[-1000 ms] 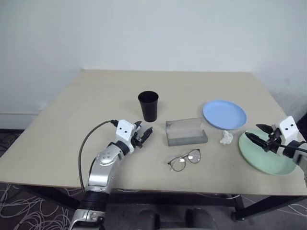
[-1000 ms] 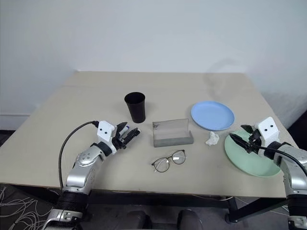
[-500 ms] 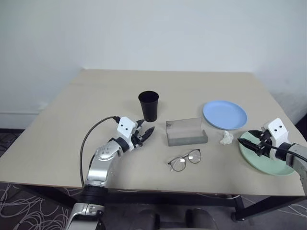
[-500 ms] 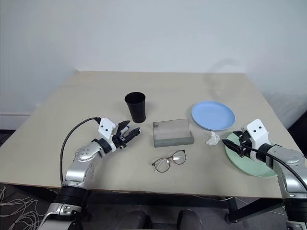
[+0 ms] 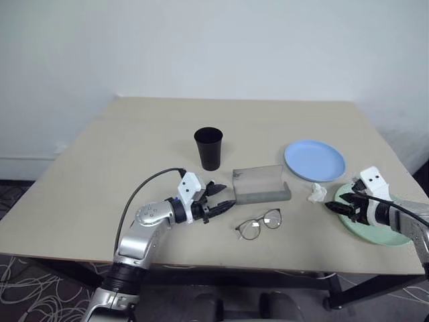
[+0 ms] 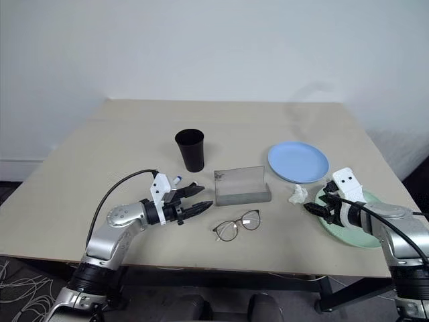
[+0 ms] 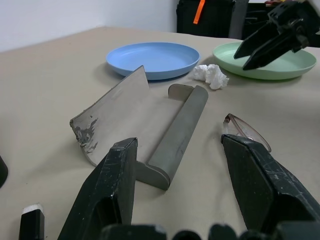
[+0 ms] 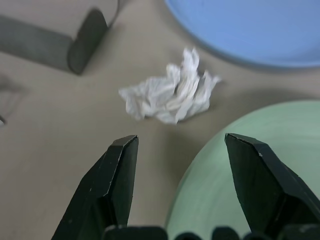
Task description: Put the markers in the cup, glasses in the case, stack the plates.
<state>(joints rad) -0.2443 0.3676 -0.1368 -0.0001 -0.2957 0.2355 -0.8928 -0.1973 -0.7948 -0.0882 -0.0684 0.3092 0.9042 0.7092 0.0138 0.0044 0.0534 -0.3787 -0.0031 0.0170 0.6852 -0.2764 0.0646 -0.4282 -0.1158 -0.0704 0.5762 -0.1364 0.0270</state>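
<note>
My gripper will fold the lid (image 5: 257, 175), and since it curves up from the grey case's back (image 5: 259, 188), I expect it to swing over and cover the case's whole opening.
The black cup (image 5: 208, 148) stands upright mid-table. In front of it and to its right lies the grey case (image 5: 260, 185), its lid open. The glasses (image 5: 259, 223) rest nearer the front edge. My left gripper (image 5: 224, 196) is open and empty, low over the table, pointing at the case (image 7: 165, 150) and glasses. A marker's blue end (image 6: 177, 180) peeks out behind that hand. The light blue plate (image 5: 314, 159) and the pale green plate (image 5: 379, 225) sit apart on the right. My right gripper (image 5: 333, 206) is open at the green plate's near-left rim (image 8: 220, 185).
A crumpled white paper lump (image 5: 316, 193) lies between the case and the green plate, just ahead of my right fingers (image 8: 117, 180). The green plate sits close to the table's right front corner.
My left gripper has swung right, from beside the cup toward the case and glasses. My right gripper has sunk, tilted down and shifted left to the green plate's rim.
</note>
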